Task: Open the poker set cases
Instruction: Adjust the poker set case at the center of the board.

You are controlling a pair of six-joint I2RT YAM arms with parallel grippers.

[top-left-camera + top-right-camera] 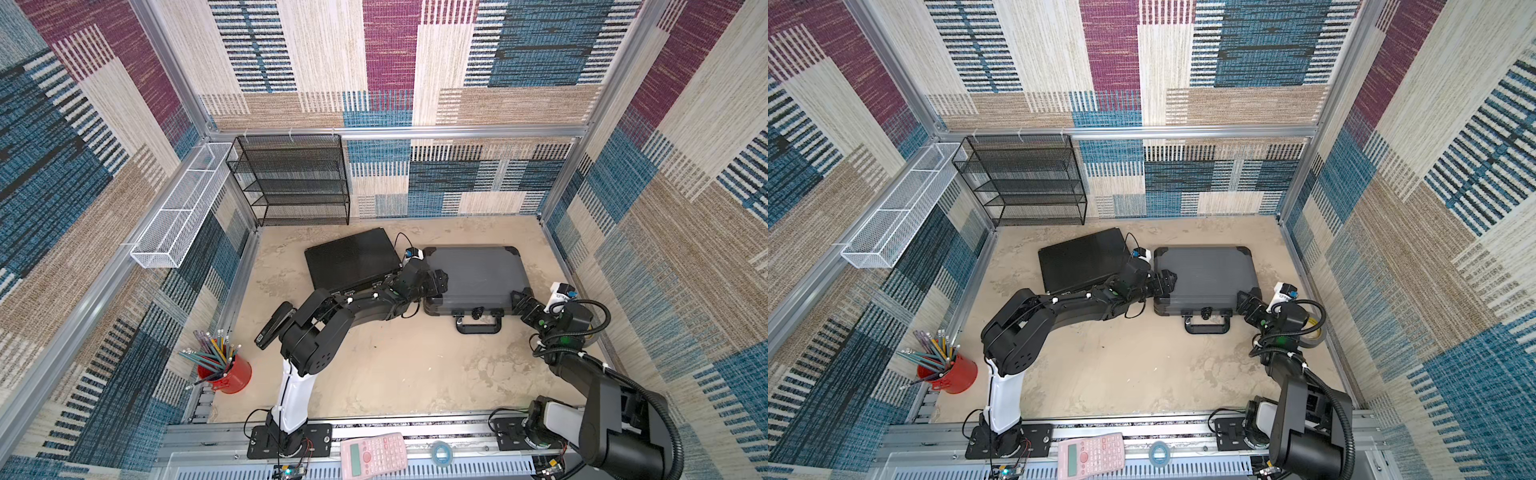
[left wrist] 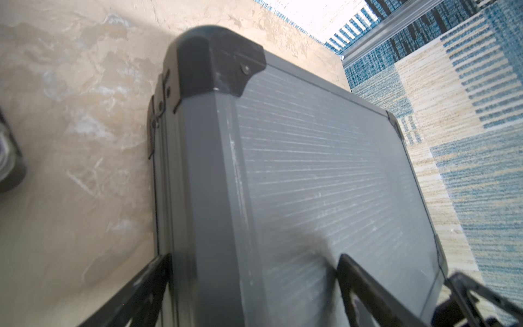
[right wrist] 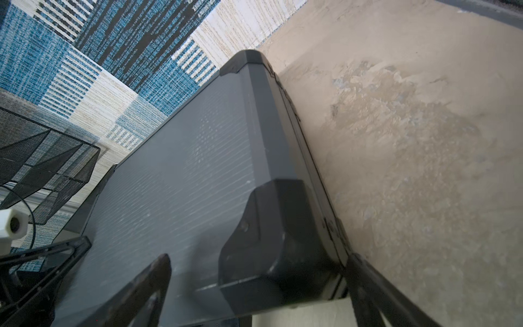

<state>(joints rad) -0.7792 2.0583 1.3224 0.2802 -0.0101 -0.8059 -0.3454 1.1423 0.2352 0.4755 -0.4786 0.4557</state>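
The robot's left gripper straddles the grey case's side edge, away from the case's opening side, so it should pull back and move to the case's front beside the handle (image 1: 448,313).
Both poker set cases lie flat and shut on the beige table in both top views. The slim black ribbed case (image 1: 353,259) (image 1: 1081,257) is on the left. The bulkier grey case (image 1: 473,276) (image 1: 1204,274) is on the right, its thick handle (image 1: 478,326) facing the front. My left gripper (image 1: 434,286) (image 2: 254,257) stands open astride the grey case's left edge, one finger (image 2: 359,280) over the lid and the other down the side. My right gripper (image 1: 519,300) (image 3: 259,257) stands open astride its front right black corner (image 3: 271,235).
A black stapler (image 1: 274,324) lies left of my left arm. A red cup of pencils (image 1: 226,374) stands at the front left. A black mesh shelf (image 1: 291,183) and a white wire basket (image 1: 178,208) line the back left. A pink calculator (image 1: 374,455) lies on the front rail.
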